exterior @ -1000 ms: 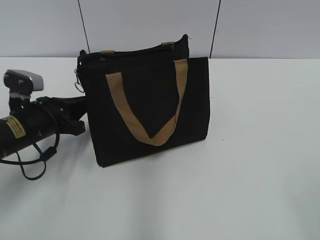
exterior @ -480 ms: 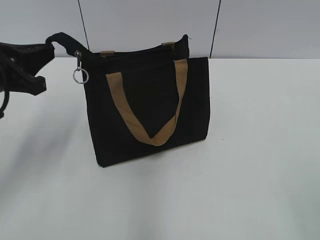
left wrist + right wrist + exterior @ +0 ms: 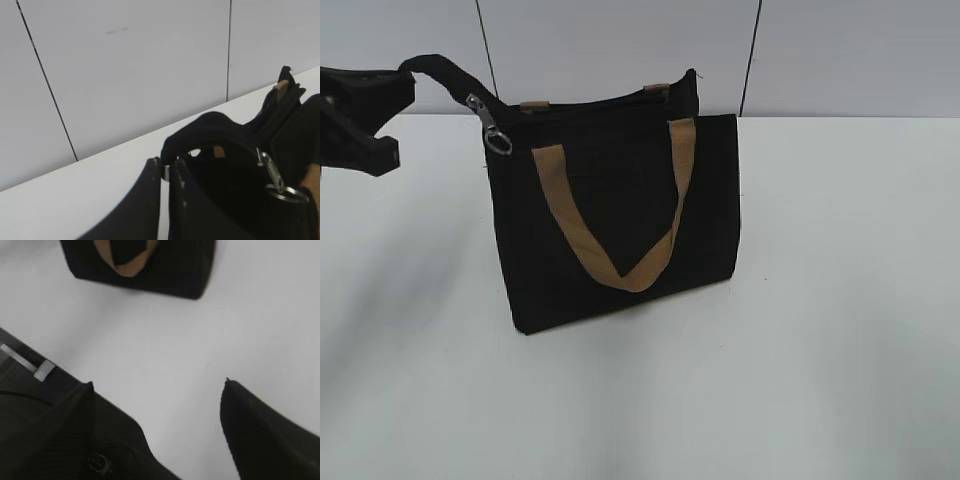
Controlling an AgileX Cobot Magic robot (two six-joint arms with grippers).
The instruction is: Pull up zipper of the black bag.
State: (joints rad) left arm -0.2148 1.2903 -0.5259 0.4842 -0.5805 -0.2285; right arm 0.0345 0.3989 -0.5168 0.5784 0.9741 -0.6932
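Note:
My left gripper is holding the fabric tail (image 3: 448,73) up, and the zipper's ring (image 3: 499,141) is hanging free. My right gripper should go on moving closer before it closes on that ring.
The black bag (image 3: 620,220) stands upright on the white table, its tan handle (image 3: 610,265) hanging down the front. The silver zipper (image 3: 493,130) with its ring hangs tilted at the bag's top left corner. My left gripper (image 3: 405,85) is shut on the black fabric tail (image 3: 442,70) at the end of the zip line and holds it up and to the left of the bag. The left wrist view shows the jaws (image 3: 167,167) clamped on that tail (image 3: 210,127), with the zipper (image 3: 272,172) just to the right. My right gripper (image 3: 157,384) is open and empty above the table, away from the bag (image 3: 170,265).
A grey panelled wall (image 3: 620,40) stands right behind the bag. In the right wrist view the table's edge and a dark strip (image 3: 30,365) run along the lower left. The right arm does not show in the exterior view.
My left gripper rose from low beside the bag's left side to the upper left, pulling the fabric tail up and out. The zipper tab swung from hanging straight to tilted.

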